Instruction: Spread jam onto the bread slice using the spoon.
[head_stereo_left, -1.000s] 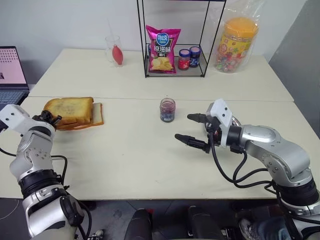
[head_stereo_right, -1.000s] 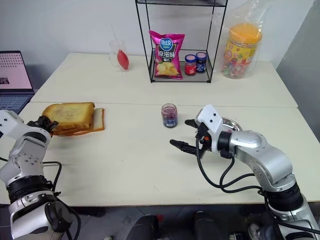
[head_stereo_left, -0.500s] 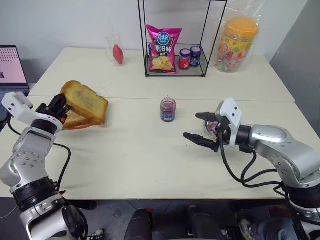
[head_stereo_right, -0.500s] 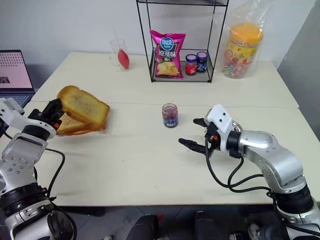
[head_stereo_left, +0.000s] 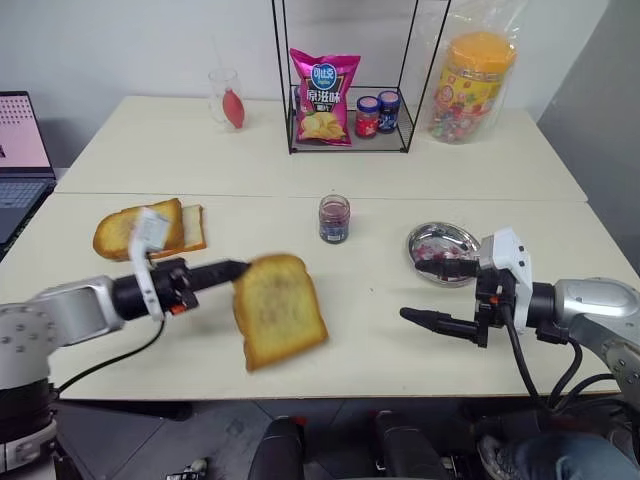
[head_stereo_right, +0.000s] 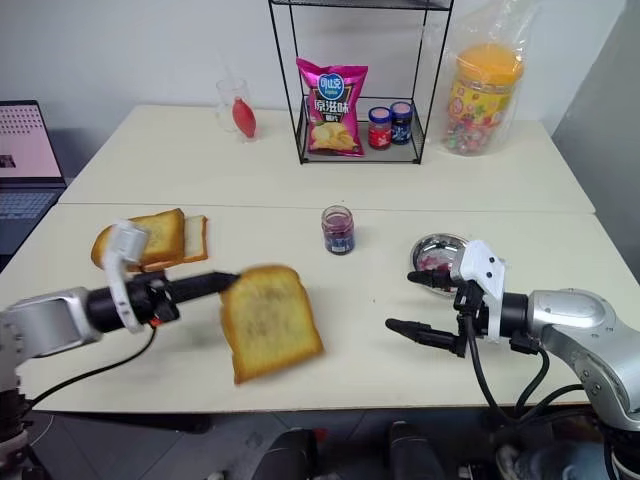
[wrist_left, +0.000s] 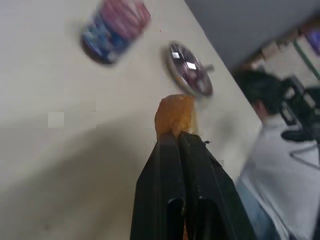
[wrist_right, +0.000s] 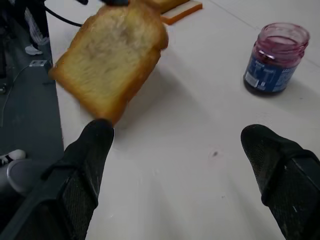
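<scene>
My left gripper should keep lowering the bread slice (head_stereo_left: 280, 313) until it lies flat, because the slice is hanging broad side up over clear tabletop (head_stereo_left: 347, 302) in front of the jar.
My left gripper (head_stereo_left: 238, 268) is shut on the edge of the golden-brown bread slice (head_stereo_left: 280, 310). It holds the slice tilted in the air over the front middle of the table. The left wrist view shows the shut fingers (wrist_left: 172, 145) pinching the crust (wrist_left: 175, 112). The jar of jam (head_stereo_left: 334, 218) stands lidless behind the slice, near mid-table. My right gripper (head_stereo_left: 411, 290) hovers open and empty to the right of the slice, in front of the round steel dish (head_stereo_left: 443, 242). Seen from the right wrist, the slice (wrist_right: 112, 55) and jar (wrist_right: 276, 57) lie beyond the spread fingers. I cannot make out the spoon.
A loaf of slices (head_stereo_left: 145, 228) lies at the left. At the back stand a wire rack (head_stereo_left: 290, 80) with a chip bag (head_stereo_left: 325, 85) and two small jars, a candy tub (head_stereo_left: 468, 88) and a glass (head_stereo_left: 228, 100). A laptop (head_stereo_left: 20, 140) sits far left.
My left gripper lifted the bread slice off the loaf and swung it right to the table's front middle. My right gripper drew back to the right, still open.
</scene>
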